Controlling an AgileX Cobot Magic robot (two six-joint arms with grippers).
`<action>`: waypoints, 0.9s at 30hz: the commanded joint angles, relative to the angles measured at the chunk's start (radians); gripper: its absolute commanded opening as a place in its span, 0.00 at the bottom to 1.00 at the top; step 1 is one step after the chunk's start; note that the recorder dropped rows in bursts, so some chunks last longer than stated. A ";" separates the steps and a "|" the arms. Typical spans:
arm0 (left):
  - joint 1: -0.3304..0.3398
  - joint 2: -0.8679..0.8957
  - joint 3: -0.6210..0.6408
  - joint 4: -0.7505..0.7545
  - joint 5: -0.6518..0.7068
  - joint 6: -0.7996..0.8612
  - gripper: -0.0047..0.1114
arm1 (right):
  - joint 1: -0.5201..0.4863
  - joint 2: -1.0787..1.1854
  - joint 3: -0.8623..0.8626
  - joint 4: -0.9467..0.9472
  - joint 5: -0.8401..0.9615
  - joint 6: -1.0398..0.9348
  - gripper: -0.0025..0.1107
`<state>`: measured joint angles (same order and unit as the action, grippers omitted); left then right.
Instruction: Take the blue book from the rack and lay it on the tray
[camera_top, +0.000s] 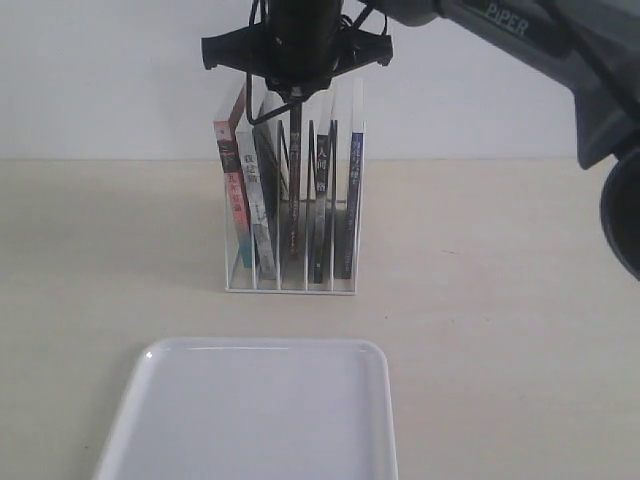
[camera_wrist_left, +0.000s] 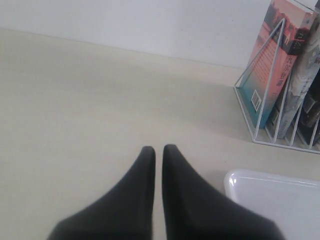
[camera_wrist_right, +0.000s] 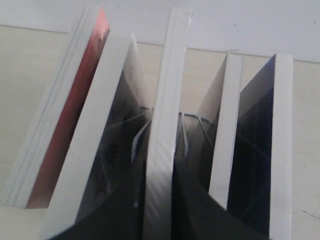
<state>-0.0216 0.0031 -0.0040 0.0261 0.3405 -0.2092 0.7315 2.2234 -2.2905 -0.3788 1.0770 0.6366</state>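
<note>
My right gripper is gripping the dark-spined middle book (camera_top: 295, 172), two books from the blue book (camera_top: 353, 190). Next, I let it go into the rack and move toward the blue book.
The white wire rack (camera_top: 290, 288) stands at the middle of the table with several upright books. The blue book (camera_top: 355, 200), with white characters on its spine, stands in the rightmost slot; its deep blue cover (camera_wrist_right: 255, 150) shows in the right wrist view. My right gripper (camera_top: 296, 108) comes down from above into the rack. Its fingers (camera_wrist_right: 200, 215) clamp the top edge of a thin dark-spined middle book (camera_wrist_right: 161, 125), two books from the blue one. The white tray (camera_top: 250, 420) lies in front of the rack. My left gripper (camera_wrist_left: 158, 148) is shut on nothing, held back from the tray, out of the exterior view (camera_wrist_left: 280, 200).
A red-spined book (camera_top: 228, 190) leans at the rack's left end, with grey and black books (camera_top: 262, 200) beside it. The right arm (camera_top: 540, 50) crosses the top right of the exterior view. A white wall runs behind the table.
</note>
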 joint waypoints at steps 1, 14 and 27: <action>-0.001 -0.003 0.004 -0.007 -0.002 0.002 0.08 | -0.002 0.009 -0.013 -0.007 0.004 0.003 0.05; -0.001 -0.003 0.004 -0.007 -0.002 0.002 0.08 | -0.002 0.013 -0.013 -0.022 0.002 0.035 0.05; -0.001 -0.003 0.004 -0.007 -0.002 0.002 0.08 | -0.002 0.024 -0.013 -0.033 -0.015 0.034 0.34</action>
<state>-0.0216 0.0031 -0.0040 0.0261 0.3405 -0.2092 0.7315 2.2478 -2.2944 -0.4015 1.0759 0.6710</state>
